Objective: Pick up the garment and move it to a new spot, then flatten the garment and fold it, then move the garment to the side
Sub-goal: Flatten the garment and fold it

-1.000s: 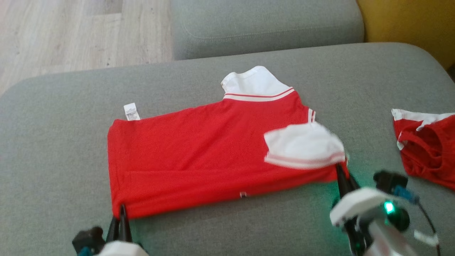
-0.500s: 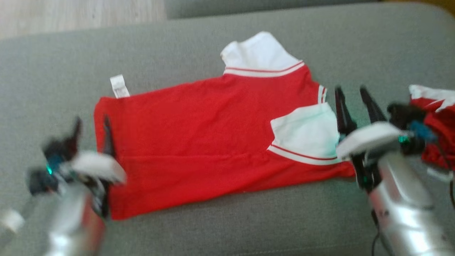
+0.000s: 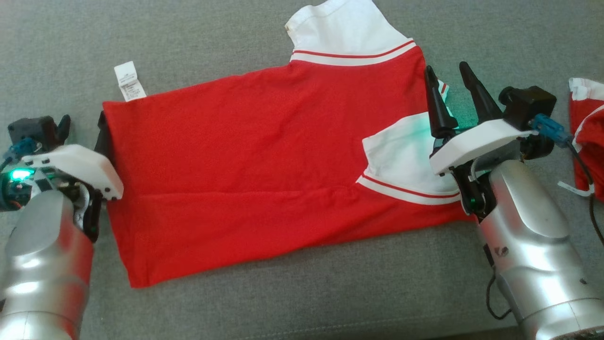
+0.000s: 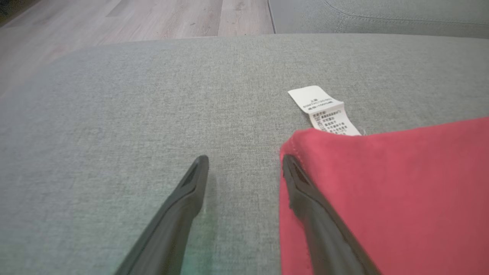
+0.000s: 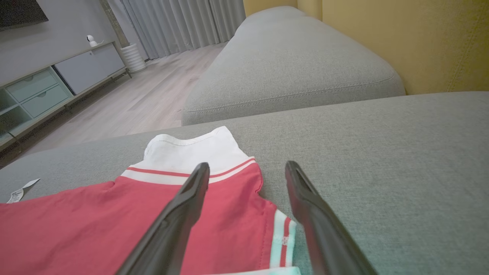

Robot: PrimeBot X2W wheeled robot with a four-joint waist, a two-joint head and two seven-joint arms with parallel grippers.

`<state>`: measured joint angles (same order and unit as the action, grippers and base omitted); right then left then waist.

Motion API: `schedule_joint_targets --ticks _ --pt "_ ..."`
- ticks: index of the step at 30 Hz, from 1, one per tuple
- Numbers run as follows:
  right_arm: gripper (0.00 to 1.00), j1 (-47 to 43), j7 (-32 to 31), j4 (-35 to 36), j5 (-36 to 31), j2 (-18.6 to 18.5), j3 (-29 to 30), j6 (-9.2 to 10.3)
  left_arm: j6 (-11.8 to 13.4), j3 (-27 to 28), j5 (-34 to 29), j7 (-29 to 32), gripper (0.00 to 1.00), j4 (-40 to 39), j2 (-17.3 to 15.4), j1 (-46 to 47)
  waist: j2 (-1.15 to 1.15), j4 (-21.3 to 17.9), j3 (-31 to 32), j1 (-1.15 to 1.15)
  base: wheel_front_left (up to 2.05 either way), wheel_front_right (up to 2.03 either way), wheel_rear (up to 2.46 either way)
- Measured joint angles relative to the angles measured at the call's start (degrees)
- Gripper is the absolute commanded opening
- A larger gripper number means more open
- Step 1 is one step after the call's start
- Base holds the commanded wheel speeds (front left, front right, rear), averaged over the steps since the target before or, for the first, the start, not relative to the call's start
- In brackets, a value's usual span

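The white care label [image 3: 130, 80] sticks out past the garment's far edge [image 3: 145, 97], so I expect it to move along with that edge and end up on top when I fold the edge over.
The red garment [image 3: 245, 165] with white sleeves lies spread on the grey sofa cushion [image 3: 283, 302]. One white sleeve [image 3: 347, 26] points to the far side and the other [image 3: 401, 160] is folded onto the red body. My left gripper [image 3: 82, 127] is open at the garment's left edge. In the left wrist view its right finger touches the red corner [image 4: 382, 191] and nothing is between the fingers [image 4: 245, 160]. My right gripper [image 3: 446, 70] is open at the garment's right end, above the folded sleeve. Its fingers straddle the shoulder edge [image 5: 247, 166].
A white care label [image 3: 128, 81] sticks out at the garment's far left corner. A second red and white garment [image 3: 587, 141] lies at the right edge of the cushion. Another grey cushion [image 5: 290, 65], a yellow backrest [image 5: 420, 38] and wooden floor [image 4: 133, 19] lie beyond.
Both grippers let go of the garment's near edge, opened, and moved forward along its left and right ends. The folded sleeve settled flat. The head camera tilted down.
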<state>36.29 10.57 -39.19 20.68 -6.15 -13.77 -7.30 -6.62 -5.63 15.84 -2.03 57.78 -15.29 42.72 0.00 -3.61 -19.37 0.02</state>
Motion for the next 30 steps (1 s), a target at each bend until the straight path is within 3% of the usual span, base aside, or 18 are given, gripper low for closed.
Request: schedule_joint_targets --ticks 13,30 --pt "1.00 0.85 1.03 -2.19 1.02 -0.10 -0.48 0.00 -0.96 -1.82 4.45 -6.38 1.00 1.98 0.58 2.37 0.00 -0.01 -0.48 -0.02 0.00 0.00 0.00" --pt "1.00 0.79 1.62 -4.93 2.04 -0.05 -1.09 0.00 -0.96 -8.86 9.05 -5.09 1.00 4.04 1.10 2.59 0.00 0.16 1.15 -0.02 0.00 0.00 0.00"
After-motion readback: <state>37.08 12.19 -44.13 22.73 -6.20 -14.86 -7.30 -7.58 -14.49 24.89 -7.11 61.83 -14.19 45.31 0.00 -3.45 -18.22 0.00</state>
